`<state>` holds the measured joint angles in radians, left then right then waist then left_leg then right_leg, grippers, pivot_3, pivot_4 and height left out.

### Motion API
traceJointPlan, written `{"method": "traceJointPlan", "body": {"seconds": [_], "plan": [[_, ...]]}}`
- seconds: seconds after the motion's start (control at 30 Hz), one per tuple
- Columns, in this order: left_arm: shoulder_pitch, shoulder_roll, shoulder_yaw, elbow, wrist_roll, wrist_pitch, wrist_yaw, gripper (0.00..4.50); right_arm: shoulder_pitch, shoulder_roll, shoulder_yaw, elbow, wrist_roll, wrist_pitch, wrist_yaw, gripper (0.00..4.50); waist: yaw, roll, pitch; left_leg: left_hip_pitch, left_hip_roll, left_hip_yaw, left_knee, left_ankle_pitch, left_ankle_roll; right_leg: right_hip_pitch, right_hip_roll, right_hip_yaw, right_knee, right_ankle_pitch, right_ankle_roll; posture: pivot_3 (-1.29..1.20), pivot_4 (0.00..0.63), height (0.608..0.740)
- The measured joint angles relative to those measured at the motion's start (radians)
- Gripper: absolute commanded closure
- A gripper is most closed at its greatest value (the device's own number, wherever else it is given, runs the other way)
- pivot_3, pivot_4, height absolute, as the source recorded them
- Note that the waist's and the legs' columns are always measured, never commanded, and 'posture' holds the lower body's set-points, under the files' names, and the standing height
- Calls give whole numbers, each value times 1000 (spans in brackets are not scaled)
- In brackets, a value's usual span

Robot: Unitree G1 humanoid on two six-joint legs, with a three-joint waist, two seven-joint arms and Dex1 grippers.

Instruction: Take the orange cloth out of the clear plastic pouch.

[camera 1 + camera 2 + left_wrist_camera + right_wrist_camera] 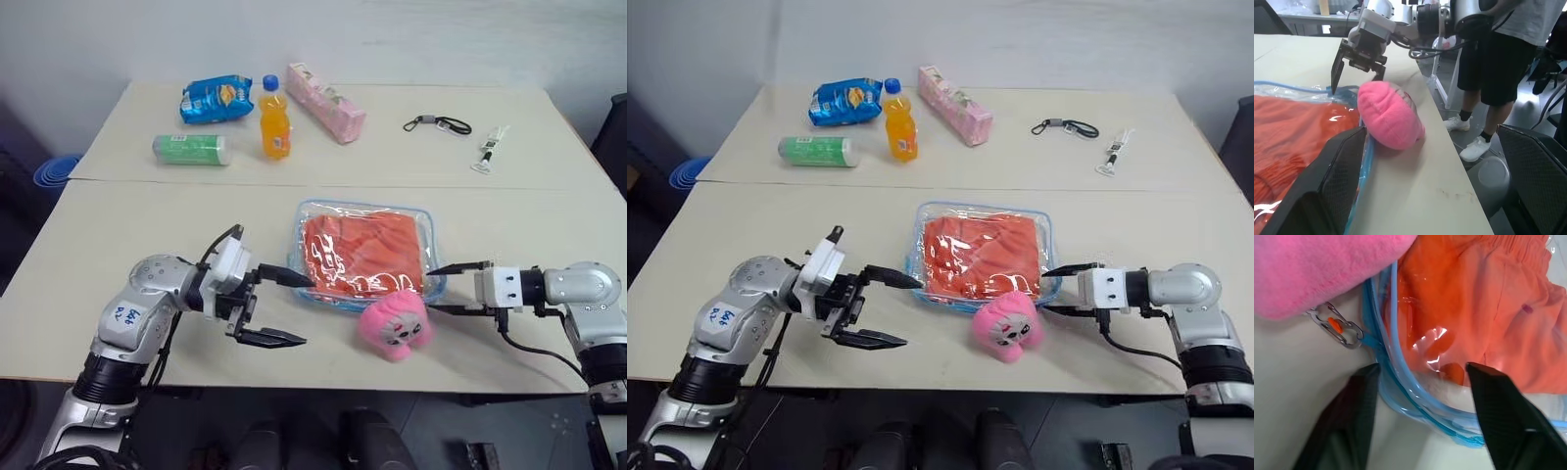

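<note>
The orange cloth [361,254] has clear room [427,237] around it in the pouch, so it will slip out in a sagging bundle when I pull.
The clear plastic pouch [428,227] with light-blue trim lies flat at the middle of the near table. The orange cloth [361,251] is folded inside it. A pink plush charm [395,324] rests against the pouch's near edge, joined to it by a small metal clip [1337,328]. My left gripper [294,309] is open at the pouch's left edge, its upper finger tip [299,280] against the trim. My right gripper [443,289] is open at the pouch's near right corner, and in the right wrist view its fingers straddle the blue-trimmed edge [1400,396].
On the far table stand a blue snack bag [216,98], an orange drink bottle [274,119], a green can lying down [191,149], a pink pack [326,103], a black strap [438,123] and a small white item [488,152]. A person [1498,58] stands beside the table's right end.
</note>
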<state>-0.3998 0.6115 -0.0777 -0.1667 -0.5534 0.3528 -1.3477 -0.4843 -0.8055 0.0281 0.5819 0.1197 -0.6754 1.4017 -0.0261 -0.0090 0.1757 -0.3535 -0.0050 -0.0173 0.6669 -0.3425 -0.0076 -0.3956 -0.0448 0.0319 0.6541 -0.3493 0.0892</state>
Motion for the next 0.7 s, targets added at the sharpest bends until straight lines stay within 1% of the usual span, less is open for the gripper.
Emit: {"method": "traceJointPlan", "body": {"seconds": [0.07,0.17,0.23,0.43,0.53,0.6,0.63,0.7], "plan": [[4,0,0,-12,2,-8,3,0,-10,0,6,17,0,-9,2,3415,-1,0,0,0,0,0,0,0,0,0,0,0,0,0,0,0,150,740],[11,-10,-12,-14,23,-34,16,0,-18,-1,8,25,1,-15,5,4382,-1,0,0,0,0,0,0,0,0,0,0,0,0,0,0,0,150,740],[3,-42,-40,-6,61,-58,42,0,-20,-1,9,27,2,0,6,4448,1,0,0,0,0,0,1,0,0,0,0,0,0,0,0,0,150,740],[-110,-180,-176,126,236,-138,156,0,-18,-2,10,-15,7,92,-6,4448,3,0,0,0,0,0,2,0,0,1,0,0,1,0,0,0,150,740],[-170,-283,-252,218,313,-147,214,0,-5,-3,10,-58,7,138,-19,4448,3,0,0,0,0,1,3,0,0,1,1,0,2,0,0,0,150,740],[-192,-334,-298,251,342,-145,236,393,1,-3,10,-78,8,160,-28,4500,1,0,0,0,0,1,2,0,0,0,1,1,2,0,0,0,150,740],[-198,-344,-308,262,350,-144,240,595,2,-3,11,-81,8,165,-31,4500,0,0,0,0,0,1,2,0,0,0,1,1,3,0,0,0,150,740],[-211,-381,-332,304,367,-147,246,1162,21,-3,10,-95,8,178,-43,4500,2,0,0,0,0,1,3,0,-1,0,1,0,4,0,0,0,150,740]]}}
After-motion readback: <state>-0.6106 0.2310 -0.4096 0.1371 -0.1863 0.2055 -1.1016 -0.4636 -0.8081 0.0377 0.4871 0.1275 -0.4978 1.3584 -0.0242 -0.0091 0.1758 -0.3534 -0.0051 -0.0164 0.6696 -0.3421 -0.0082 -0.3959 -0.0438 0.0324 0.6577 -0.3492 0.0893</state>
